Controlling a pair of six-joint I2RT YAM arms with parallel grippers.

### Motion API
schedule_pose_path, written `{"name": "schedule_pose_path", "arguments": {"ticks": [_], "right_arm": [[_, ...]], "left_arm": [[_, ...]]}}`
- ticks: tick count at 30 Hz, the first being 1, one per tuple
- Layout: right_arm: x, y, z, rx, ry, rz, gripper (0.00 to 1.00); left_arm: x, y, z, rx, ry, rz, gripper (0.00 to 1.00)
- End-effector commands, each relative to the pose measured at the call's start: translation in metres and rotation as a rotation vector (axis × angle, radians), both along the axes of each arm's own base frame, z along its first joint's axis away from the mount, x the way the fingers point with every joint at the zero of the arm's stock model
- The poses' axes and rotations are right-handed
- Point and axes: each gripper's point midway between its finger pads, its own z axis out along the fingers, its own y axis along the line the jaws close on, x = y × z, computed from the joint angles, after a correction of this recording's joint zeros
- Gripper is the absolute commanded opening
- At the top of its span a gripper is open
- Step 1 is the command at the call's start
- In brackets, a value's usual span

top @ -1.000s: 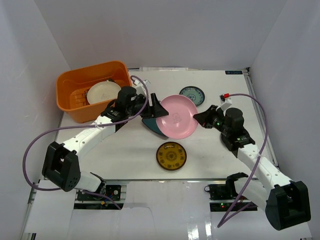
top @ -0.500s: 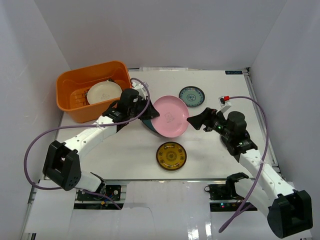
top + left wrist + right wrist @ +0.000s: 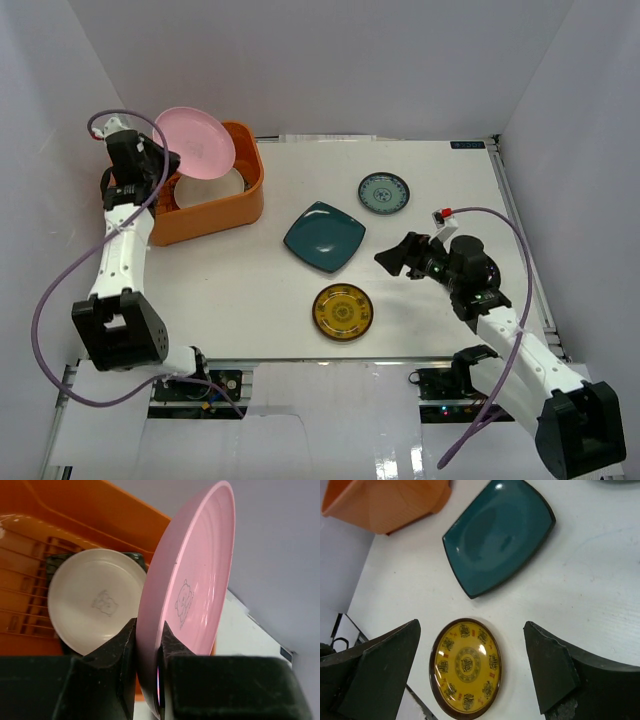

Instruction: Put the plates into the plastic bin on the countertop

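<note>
I should pick up the teal square plate (image 3: 325, 237) with my right gripper by the plate's near edge (image 3: 353, 248) and hand it to my left gripper, because the plate lies flat, away from the bin.
My left gripper (image 3: 160, 160) is shut on the rim of the pink plate (image 3: 195, 143), holding it tilted on edge above the orange plastic bin (image 3: 215, 215) at the countertop's far left. In the left wrist view the fingers clamp the pink plate (image 3: 200, 580) over a cream plate (image 3: 95, 600) that lies in the bin (image 3: 100, 510) on a dark dish (image 3: 55, 562). My right gripper (image 3: 393, 258) stands open and empty above the countertop (image 3: 440, 300). Seen from the right wrist, that gripper (image 3: 471, 625) hovers over the amber plate (image 3: 466, 665), with the teal square plate (image 3: 497, 535) beyond.
The teal square plate (image 3: 324, 236) lies mid-table and the amber plate (image 3: 342, 311) nearer the front edge. A small teal patterned round plate (image 3: 384, 192) sits at the back right. White walls enclose the countertop on three sides.
The left arm has carried the pink plate from the table's middle up and left to above the bin. The right gripper has let go, opened and drawn back. The teal square plate now lies uncovered.
</note>
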Motion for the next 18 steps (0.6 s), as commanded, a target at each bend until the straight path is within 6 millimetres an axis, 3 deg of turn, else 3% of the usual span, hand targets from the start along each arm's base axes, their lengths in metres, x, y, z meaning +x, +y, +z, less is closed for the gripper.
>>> {"name": "schedule_pose_path", "arguments": {"ticks": [1, 3, 5, 6, 7, 10, 11, 13, 14, 15, 16, 17, 18], "right_arm": [[0.008, 0.0, -0.011, -0.03, -0.015, -0.012, 0.9], [0.014, 0.004, -0.032, -0.06, 0.046, -0.015, 0.9], [0.024, 0.009, -0.04, -0.079, 0.075, -0.025, 0.9], [0.024, 0.014, -0.058, -0.096, 0.128, -0.015, 0.9], [0.032, 0.02, -0.055, -0.076, 0.101, -0.019, 0.9], [0.039, 0.029, -0.079, -0.052, 0.189, -0.052, 0.9], [0.044, 0.032, -0.079, -0.017, 0.206, -0.075, 0.91], [0.049, 0.037, -0.096, 0.005, 0.261, -0.096, 0.95], [0.055, 0.041, -0.094, 0.034, 0.25, -0.103, 0.97], [0.06, 0.043, -0.105, 0.05, 0.298, -0.135, 1.0], [0.064, 0.044, -0.107, 0.062, 0.311, -0.151, 0.96], [0.07, 0.047, -0.106, 0.085, 0.307, -0.161, 0.94], [0.074, 0.049, -0.117, 0.101, 0.35, -0.185, 0.91]], "left_arm": [[0.017, 0.016, -0.044, -0.081, 0.124, 0.035, 0.0], [0.024, 0.021, -0.058, -0.093, 0.151, 0.042, 0.0], [0.031, 0.024, -0.082, -0.098, 0.207, 0.047, 0.0], [0.033, 0.025, -0.088, -0.093, 0.22, 0.049, 0.06], [0.035, 0.027, -0.099, -0.09, 0.243, 0.053, 0.32], [0.033, 0.032, -0.112, -0.088, 0.265, 0.072, 0.8], [0.034, 0.029, -0.108, -0.098, 0.242, 0.057, 0.97], [0.032, 0.024, -0.1, -0.109, 0.218, 0.04, 0.98], [0.03, 0.022, -0.083, -0.111, 0.171, 0.03, 0.98], [0.028, 0.018, -0.072, -0.119, 0.136, 0.017, 0.98], [0.022, 0.014, -0.069, -0.148, 0.119, 0.014, 0.98], [0.022, 0.011, -0.053, -0.157, 0.055, 0.004, 0.98], [0.012, 0.003, -0.022, -0.164, -0.029, -0.023, 0.98]]}}
